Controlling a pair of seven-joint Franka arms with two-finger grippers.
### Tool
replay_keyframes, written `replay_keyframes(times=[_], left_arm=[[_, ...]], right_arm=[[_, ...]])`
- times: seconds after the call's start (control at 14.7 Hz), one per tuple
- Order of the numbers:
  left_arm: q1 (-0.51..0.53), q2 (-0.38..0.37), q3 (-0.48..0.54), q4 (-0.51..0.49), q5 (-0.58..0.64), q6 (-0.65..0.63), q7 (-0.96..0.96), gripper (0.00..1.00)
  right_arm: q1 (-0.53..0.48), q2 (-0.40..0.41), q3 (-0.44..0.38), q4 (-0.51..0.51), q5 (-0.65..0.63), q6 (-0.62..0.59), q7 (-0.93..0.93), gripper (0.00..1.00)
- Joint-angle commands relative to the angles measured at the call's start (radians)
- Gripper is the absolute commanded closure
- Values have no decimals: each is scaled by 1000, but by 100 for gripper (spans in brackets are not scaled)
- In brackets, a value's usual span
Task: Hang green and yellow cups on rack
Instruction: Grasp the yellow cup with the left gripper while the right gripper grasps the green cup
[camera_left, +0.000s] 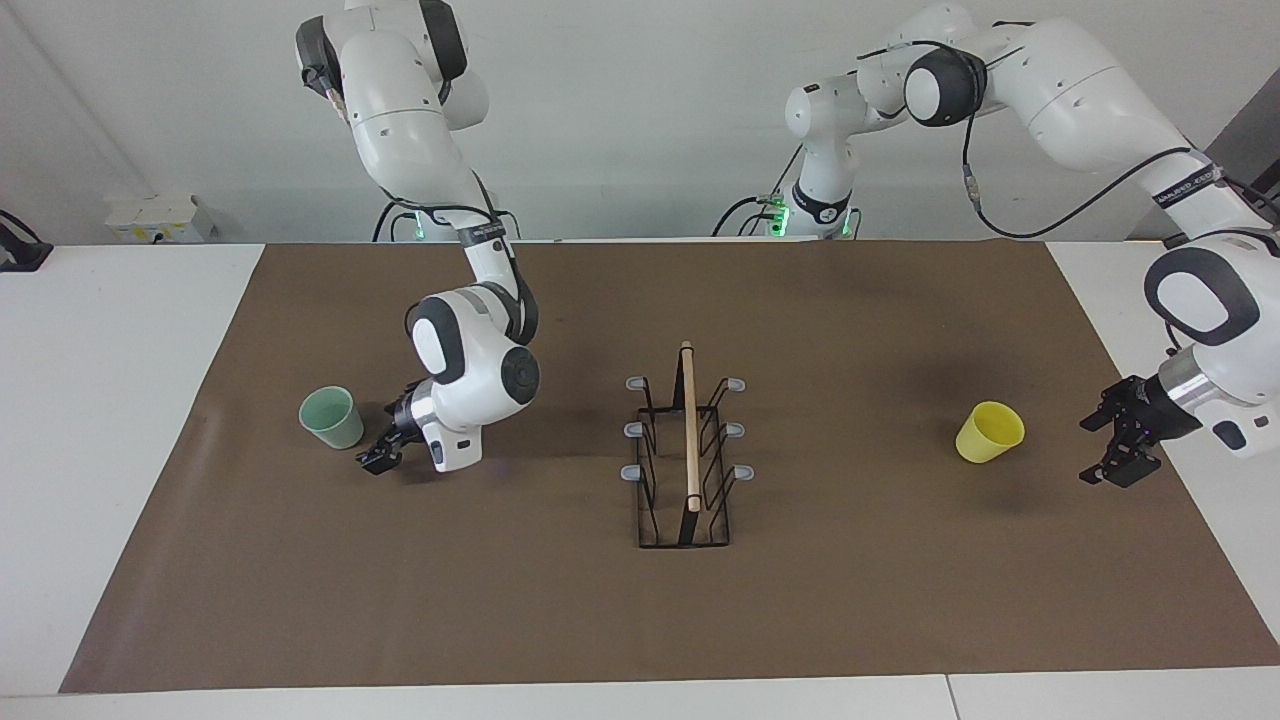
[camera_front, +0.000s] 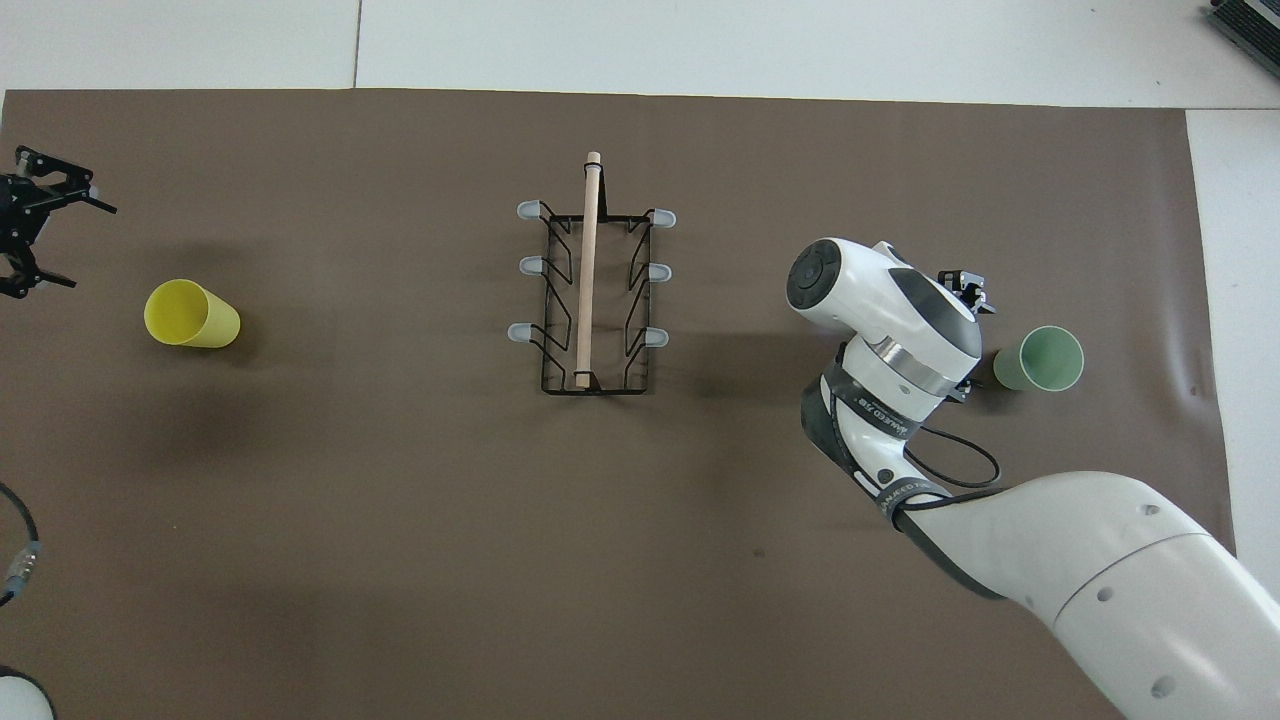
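My gripper will slip the yellow cup (camera_front: 192, 314), opening down, over one of the rack's grey-tipped wires (camera_front: 522, 331), which slant outward, so the cup should hang tilted, bottom up.
The pale green cup (camera_left: 332, 418) (camera_front: 1042, 359) stands mouth up on the brown mat toward the right arm's end. My right gripper (camera_left: 380, 457) (camera_front: 978, 335) is low beside it on the rack's side, open and not touching it. The yellow cup (camera_left: 989, 432) (camera_front: 190, 314) stands toward the left arm's end. My left gripper (camera_left: 1118, 448) (camera_front: 75, 245) hangs open just outside it, over the mat's edge, a gap away. The black wire rack (camera_left: 690, 430) (camera_front: 588, 270), with a wooden rod on top and grey-tipped prongs, stands mid-mat with nothing on it.
The brown mat (camera_left: 500, 600) covers most of the white table (camera_left: 100, 450). The right arm's forearm (camera_front: 1100, 560) stretches low over the mat near the robots. A cable hangs in a loop from the left arm.
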Motion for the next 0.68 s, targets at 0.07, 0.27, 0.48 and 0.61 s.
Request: replay_keyframes(times=[0.07, 0.27, 0.48, 0.61], left_arm=[[55, 38, 1, -54, -158, 50, -196, 0], [79, -52, 1, -292, -204, 149, -288, 0], [100, -123, 2, -459, -341, 173, -290, 0], [109, -155, 2, -541, -449, 176, -279, 0]], right_arm=[[-4, -94, 4, -168, -159, 34, -64, 0], [-13, -109, 2, -215, -224, 49, -62, 0], [-46, -109, 2, -238, -270, 88, -58, 0], [-50, -117, 2, -268, -299, 111, -44, 0]])
